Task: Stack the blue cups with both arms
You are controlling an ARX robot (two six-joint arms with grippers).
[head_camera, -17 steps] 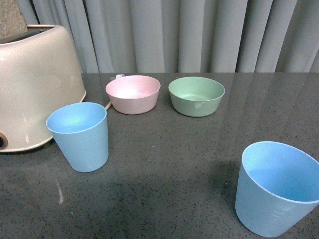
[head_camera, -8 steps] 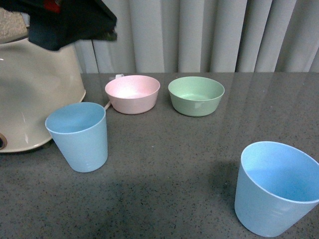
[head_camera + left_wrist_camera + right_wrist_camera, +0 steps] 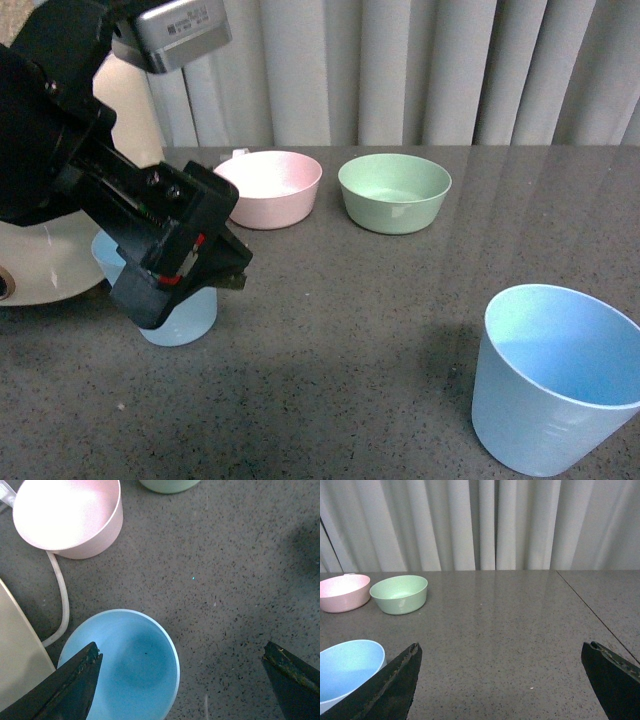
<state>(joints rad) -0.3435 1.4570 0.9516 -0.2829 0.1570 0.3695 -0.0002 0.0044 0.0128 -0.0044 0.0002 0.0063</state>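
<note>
The front blue cup narrows to its base [image 3: 528, 435], so the blue cup [image 3: 183, 318] under my left gripper will let it go in deep when I stack them.
Two light blue cups stand upright on the dark table. The left blue cup [image 3: 188, 318] is mostly hidden behind my black left arm [image 3: 150, 240], which hangs over it. In the left wrist view my left gripper [image 3: 181, 652] is open above this cup [image 3: 125, 670]. One fingertip [image 3: 85, 667] is over the cup's rim and the other is over bare table, so the cup lies off to one side. The right blue cup [image 3: 555, 385] stands at the front right. My right gripper [image 3: 501, 650] is open and empty, with that cup [image 3: 347, 672] off to one side.
A pink bowl [image 3: 275, 185] and a green bowl [image 3: 393, 190] sit side by side at the back. A beige appliance [image 3: 40, 260] stands at the far left, with its white cord [image 3: 61, 597] beside the left cup. Grey curtains hang behind the table.
My left arm has come down from the upper left and now hangs in front of the left blue cup, covering most of it. Cups and bowls have not moved.
</note>
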